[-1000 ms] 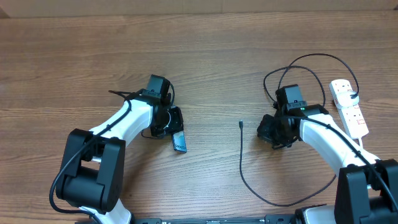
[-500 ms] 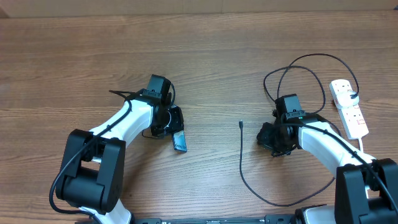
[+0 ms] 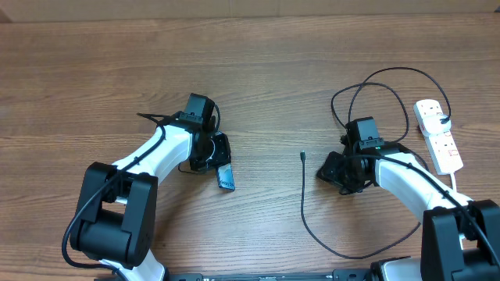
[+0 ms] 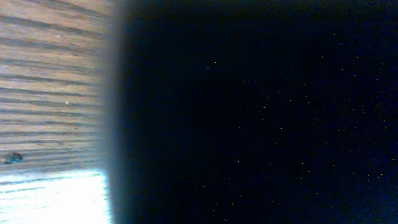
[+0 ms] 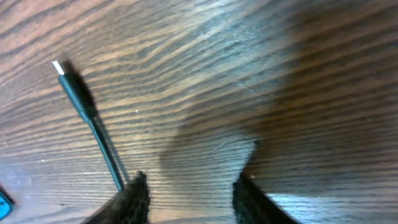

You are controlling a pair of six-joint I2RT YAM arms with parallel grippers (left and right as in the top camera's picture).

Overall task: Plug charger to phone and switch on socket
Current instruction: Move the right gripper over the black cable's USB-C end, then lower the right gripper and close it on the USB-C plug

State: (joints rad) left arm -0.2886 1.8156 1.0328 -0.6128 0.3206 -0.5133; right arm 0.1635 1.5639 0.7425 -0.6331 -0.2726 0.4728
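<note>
My right gripper's open fingers are beside the charger's connector point(image 3: 303, 155), which lies slanted. Next, my right gripper turns in line with it and straddles the cable point(image 3: 303, 165) just behind the connector's tip.
The phone point(image 3: 225, 179) shows as a small teal slab tilted off the table left of centre, and my left gripper point(image 3: 221, 165) is shut on its upper end. A dark blurred surface fills most of the left wrist view, hiding the fingers. The charger point(image 3: 305, 207) is a thin black cable looping across the right half, and its connector tip point(image 3: 302, 156) lies free on the wood. My right gripper point(image 3: 326, 168) stands open just right of that tip, holding nothing. In the right wrist view the connector point(image 5: 76, 94) lies up and left of the open gripper point(image 5: 189, 199). The socket point(image 3: 439, 137) lies at the far right.
A black plug point(image 3: 444, 119) sits in the socket's far end, and its white cord point(image 3: 455, 178) runs toward the front right. More cable loops point(image 3: 367, 86) lie behind the right arm. A sliver of teal point(image 5: 3, 200) shows at the right wrist view's lower left.
My right gripper has opened from shut and shifted slightly left toward the connector tip. The left arm and the phone have not moved.
</note>
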